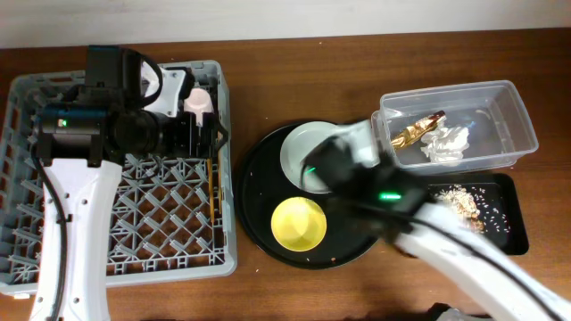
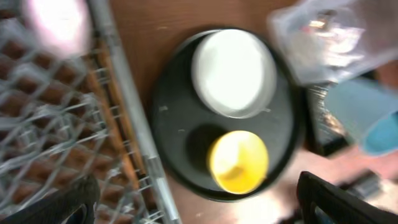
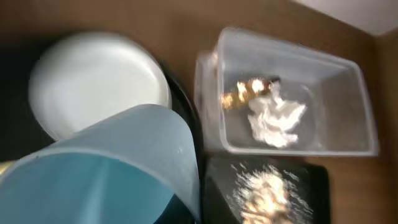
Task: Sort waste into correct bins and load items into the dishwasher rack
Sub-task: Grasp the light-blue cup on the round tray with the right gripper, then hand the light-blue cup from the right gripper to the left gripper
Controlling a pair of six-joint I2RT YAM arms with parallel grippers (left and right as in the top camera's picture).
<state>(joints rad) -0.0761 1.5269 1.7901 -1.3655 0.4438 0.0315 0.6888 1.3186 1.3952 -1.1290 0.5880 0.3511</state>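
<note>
The light-blue cup [image 2: 365,115] is in my right gripper, away from the dishwasher rack [image 1: 169,209], so next I hand the cup over to my empty left gripper next to the rack.
The grey dishwasher rack [image 1: 27,116] fills the left. A pink cup [image 1: 198,102] stands in its far right corner, and the chopsticks [image 1: 211,178] lie along its right side. My left gripper [image 1: 207,134] hangs over that edge, open and empty [image 2: 199,211]. My right gripper [image 1: 326,169] is over the round black tray, shut on the light-blue cup [image 3: 112,174]. The pale plate [image 1: 308,147] and yellow bowl [image 1: 298,223] sit on that tray. The gold wrapper [image 1: 415,131] and white napkin [image 1: 446,143] lie in the clear tub [image 1: 508,116]. Food scraps [image 1: 464,201] lie in the small black tray [image 1: 508,192].
The large round black tray [image 1: 259,178] sits between the rack and the bins. The right arm stretches from the bottom right corner across the small black tray. Bare brown table [image 1: 294,80] shows behind the round tray.
</note>
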